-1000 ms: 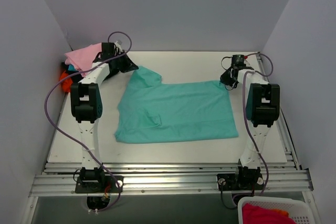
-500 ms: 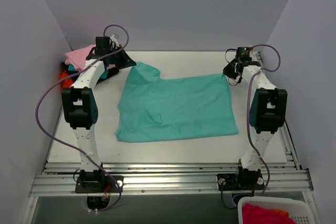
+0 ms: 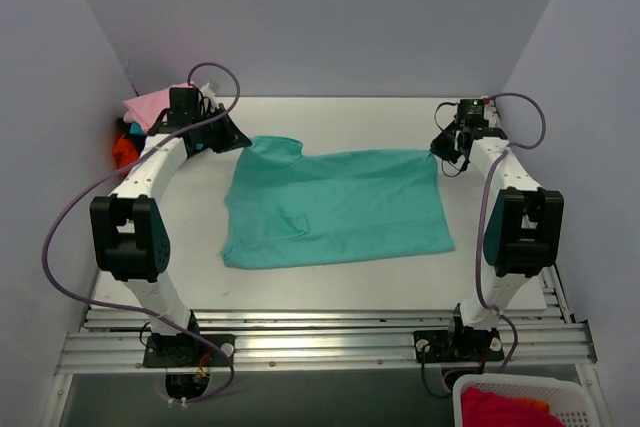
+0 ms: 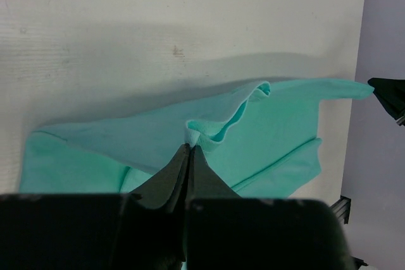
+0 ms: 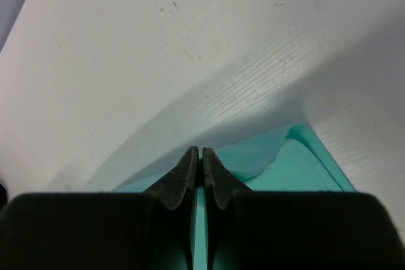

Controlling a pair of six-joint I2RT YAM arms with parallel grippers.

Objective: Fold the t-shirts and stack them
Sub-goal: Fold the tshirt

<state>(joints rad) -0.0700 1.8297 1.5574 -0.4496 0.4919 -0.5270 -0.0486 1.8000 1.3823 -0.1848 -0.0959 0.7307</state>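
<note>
My right gripper should go on folding the teal t-shirt's far corner toward the t-shirt's near edge (image 3: 400, 254) until the corner lies down. The t-shirt has that corner up and its near half flat (image 3: 385, 227).
A teal t-shirt (image 3: 335, 209) lies spread on the white table (image 3: 330, 292), its far edge lifted and stretched between both grippers. My left gripper (image 3: 238, 139) is shut on the shirt's far left corner (image 4: 199, 132). My right gripper (image 3: 438, 150) is shut on the far right corner (image 5: 278, 162). A pale pink shirt (image 3: 150, 105) lies on a pile at the far left, with orange-red cloth (image 3: 122, 152) and a dark shirt with blue showing under it.
A white basket (image 3: 520, 402) holding red cloth stands at the near right, below the table edge. Grey walls close in the left, back and right sides. The aluminium rail (image 3: 320, 342) runs along the near edge.
Both grippers have moved up and outward with the teal shirt's far corners, pulling its far edge straighter and tauter. The arms have swung outward at the elbows.
</note>
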